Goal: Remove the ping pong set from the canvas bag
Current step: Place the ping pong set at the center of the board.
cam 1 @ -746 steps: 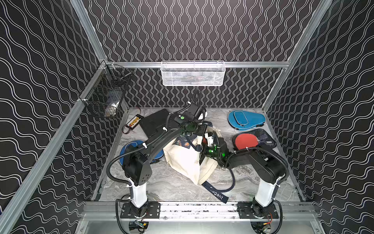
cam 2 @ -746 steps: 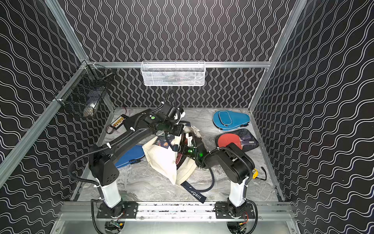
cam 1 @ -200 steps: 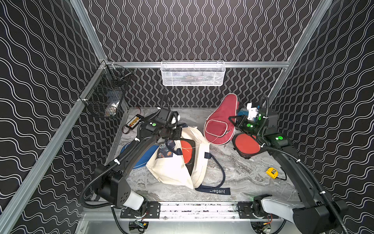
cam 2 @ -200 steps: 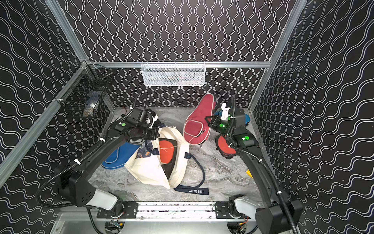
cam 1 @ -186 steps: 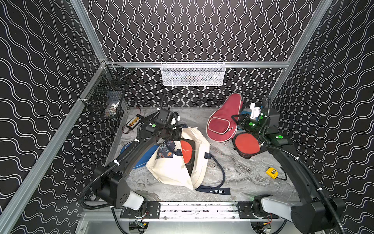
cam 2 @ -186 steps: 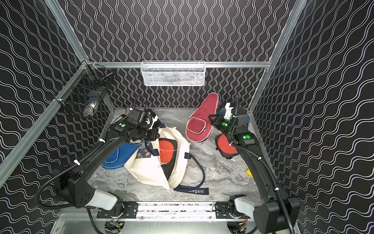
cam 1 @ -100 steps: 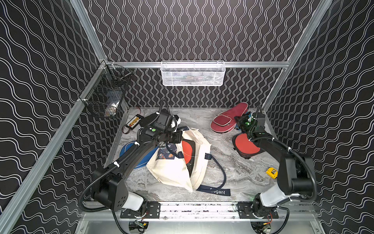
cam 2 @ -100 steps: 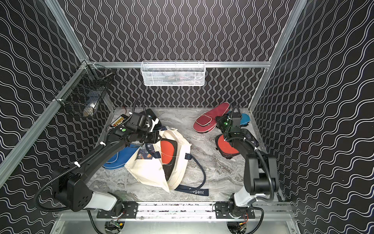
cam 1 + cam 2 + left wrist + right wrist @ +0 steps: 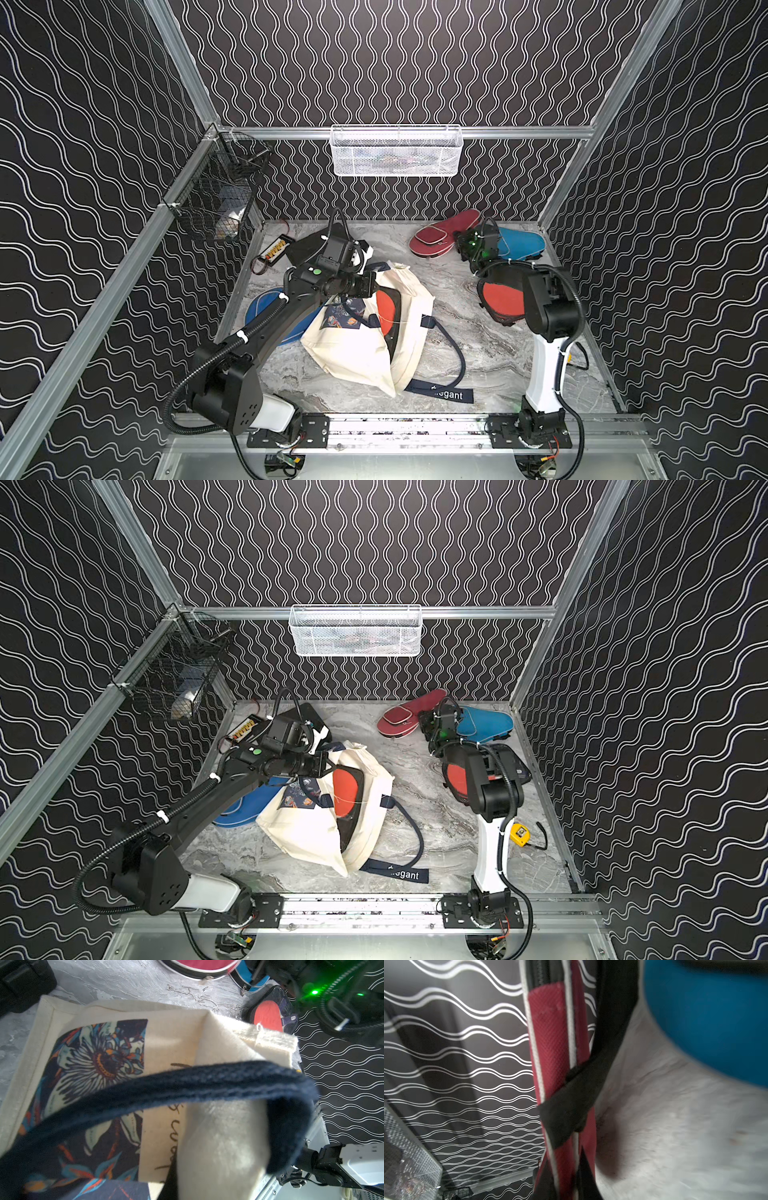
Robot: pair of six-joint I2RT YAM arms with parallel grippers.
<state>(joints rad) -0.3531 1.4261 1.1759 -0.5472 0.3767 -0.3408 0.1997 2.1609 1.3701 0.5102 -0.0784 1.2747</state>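
Note:
My right gripper should keep on lowering the red case point(image 9: 436, 235), which hangs over a clear spot point(image 9: 401, 246) behind the canvas bag, until the case is resting flat.
The cream canvas bag point(image 9: 361, 353) point(image 9: 307, 833) lies mid-table with its mouth held up. A red paddle face point(image 9: 388, 307) shows inside it. My left gripper point(image 9: 374, 278) point(image 9: 328, 764) is shut on the bag's rim by the navy strap point(image 9: 187, 1084); the fabric hides its jaws in the left wrist view. The red ping pong set case point(image 9: 442, 237) point(image 9: 409, 715) point(image 9: 550, 1032) is held above the table at the back right. My right gripper point(image 9: 461, 245) point(image 9: 426, 723) is shut on its narrow end.
A blue case point(image 9: 519, 245) lies just right of the red one. A red paddle in a black cover point(image 9: 503, 297) sits in front of it. Another blue case point(image 9: 266, 307) lies under my left arm. A yellow tape measure point(image 9: 519, 833) is near the right wall.
My right gripper has closed on the red case at the back right of the table. The left gripper still holds the bag's rim.

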